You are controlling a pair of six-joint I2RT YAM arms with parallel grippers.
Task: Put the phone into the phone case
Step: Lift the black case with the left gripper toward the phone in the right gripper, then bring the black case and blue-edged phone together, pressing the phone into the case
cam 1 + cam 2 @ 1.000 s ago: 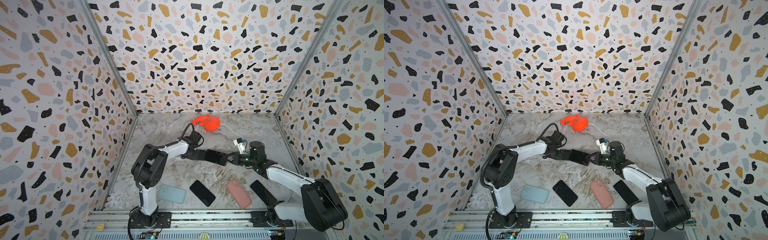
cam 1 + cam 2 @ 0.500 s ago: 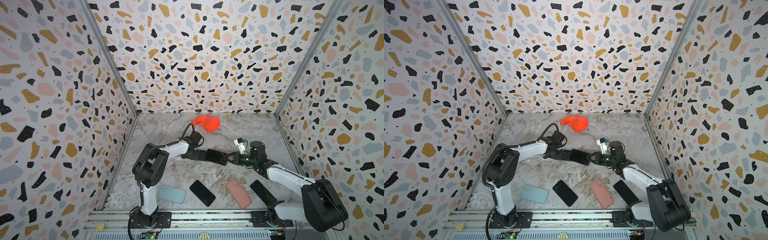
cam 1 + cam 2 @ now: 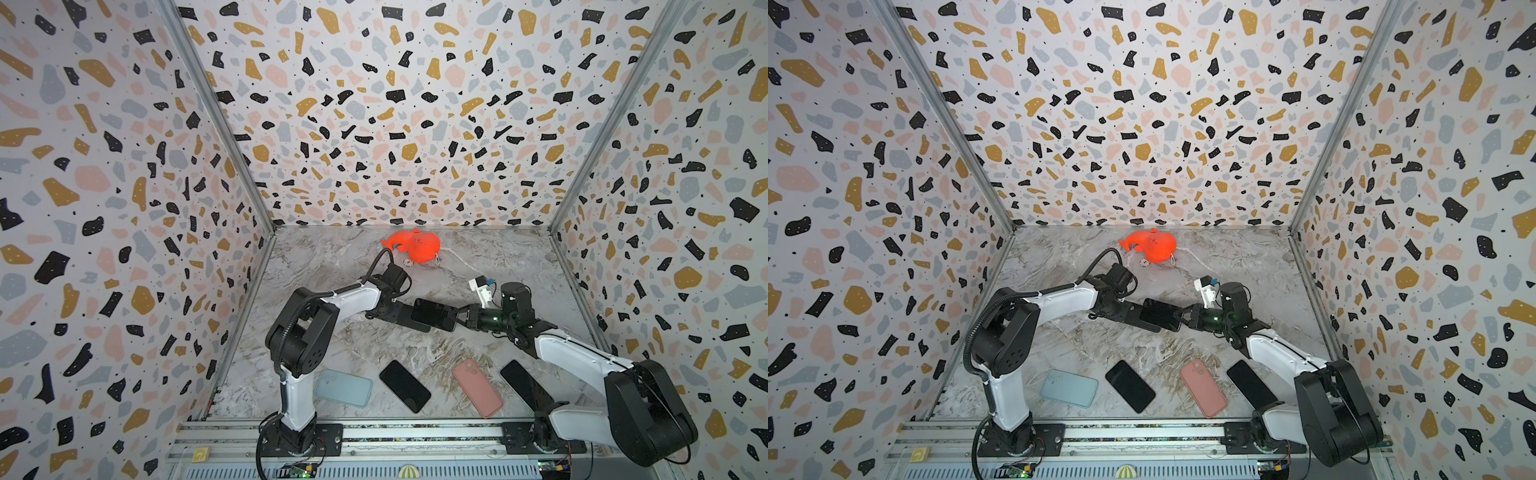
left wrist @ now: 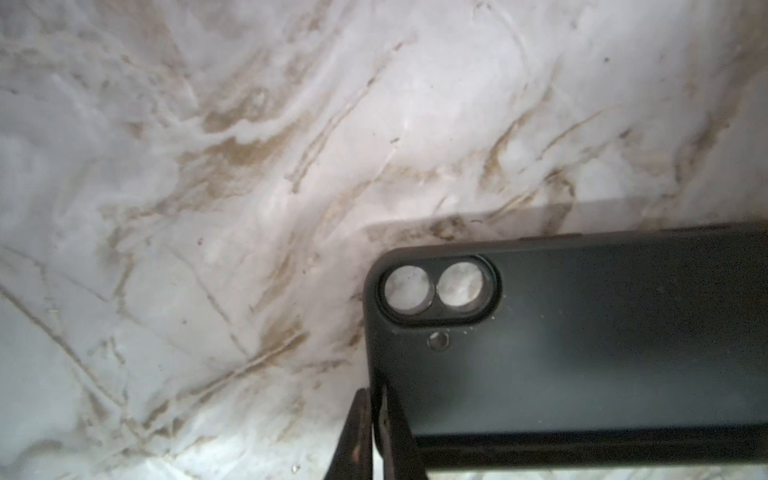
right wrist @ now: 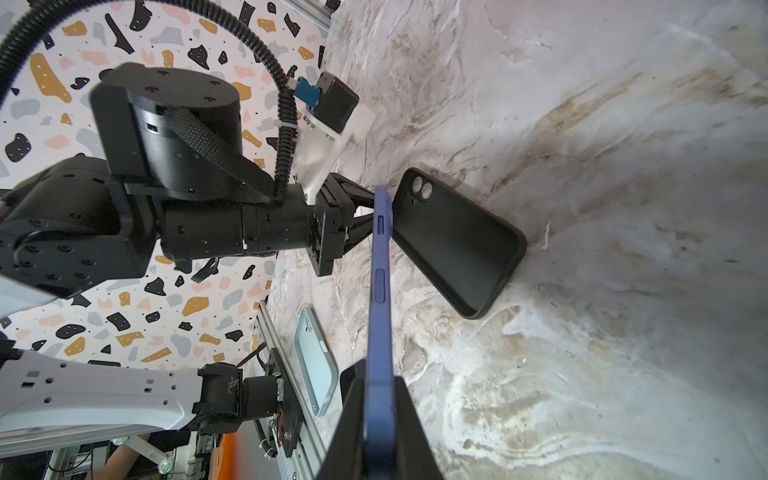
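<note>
My left gripper should open and straddle the case's rim (image 4: 368, 340) loosely, because its finger is inside the case's lens end (image 4: 409, 376), where the phone has to sit.
A black phone case (image 4: 582, 332) with two round lens holes lies low over the marble floor. My left gripper (image 4: 374, 395) is shut on the rim of its lens end. In both top views the case (image 3: 395, 318) sits mid-table, partly under the phone (image 3: 434, 313). The phone shows a dark screen and a blue body. My right gripper (image 3: 460, 319) is shut on its end. In the right wrist view the phone (image 5: 380, 270) is seen edge-on between my fingers (image 5: 349, 415), and its far end reaches the case (image 5: 457, 241) near the left gripper (image 5: 365, 208).
An orange toy (image 3: 415, 245) with a white cord lies at the back. Along the front edge lie a light blue case (image 3: 343, 387), a black phone (image 3: 404, 385), a pink case (image 3: 478, 387) and another black phone (image 3: 525, 384). Patterned walls enclose three sides.
My left gripper's jaws have closed onto the case's rim. Both arms and the phone stay almost where they were, while the case has turned, its free end swinging toward the front and out from behind the phone.
</note>
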